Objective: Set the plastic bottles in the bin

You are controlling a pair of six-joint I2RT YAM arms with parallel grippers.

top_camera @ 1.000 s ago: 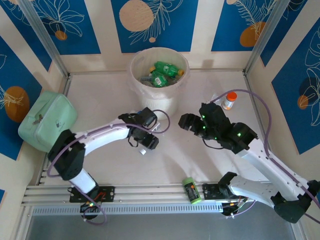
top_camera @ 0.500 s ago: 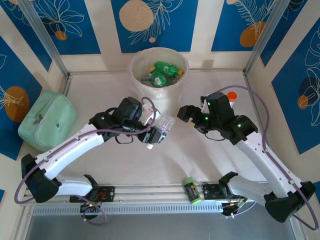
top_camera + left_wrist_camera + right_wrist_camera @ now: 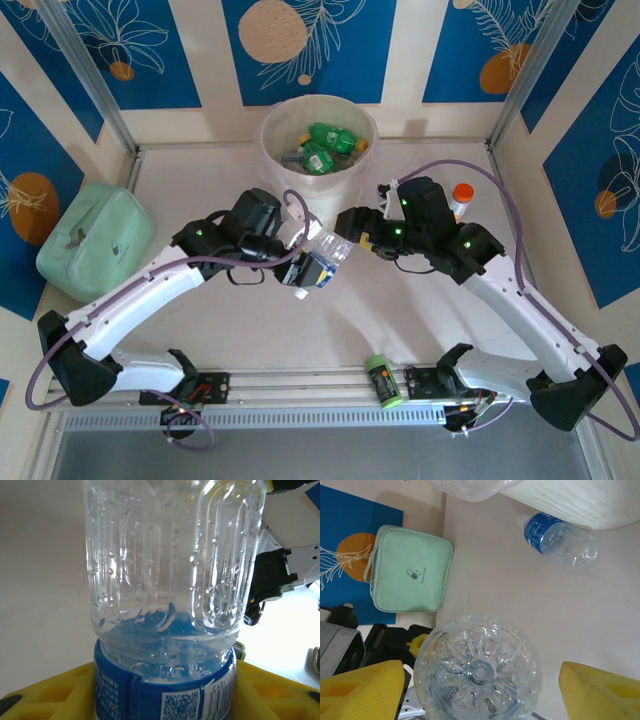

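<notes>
My left gripper is filled by the bottle's labelled end (image 3: pixel 326 271), so my right gripper should grab the ribbed base (image 3: pixel 343 244) to free my left gripper for the second bottle by the bin.
My left gripper (image 3: pixel 312 268) is shut on a clear bottle (image 3: pixel 326 255) with a blue label (image 3: pixel 165 692), held off the table in front of the bin (image 3: pixel 275 150). Its yellow fingers (image 3: pixel 47 697) clamp the labelled end. My right gripper (image 3: pixel 354 226) is open at the bottle's other end; the ribbed base (image 3: pixel 477 672) sits between its wide-apart fingers (image 3: pixel 362 690) without touching them. Several green bottles (image 3: pixel 325 145) lie inside the bin. A second clear, blue-labelled bottle (image 3: pixel 560 539) lies on the table against the bin's wall (image 3: pixel 570 500).
A mint-green case (image 3: pixel 95 240) rests at the left wall. The small orange-capped container (image 3: pixel 460 198) stands behind my right arm. A lime-green canister (image 3: pixel 381 380) lies near the front rail. Open table lies between the arms and the rail.
The left arm has lifted the clear bottle and swung it right. The right gripper has moved left up to the bottle's base.
</notes>
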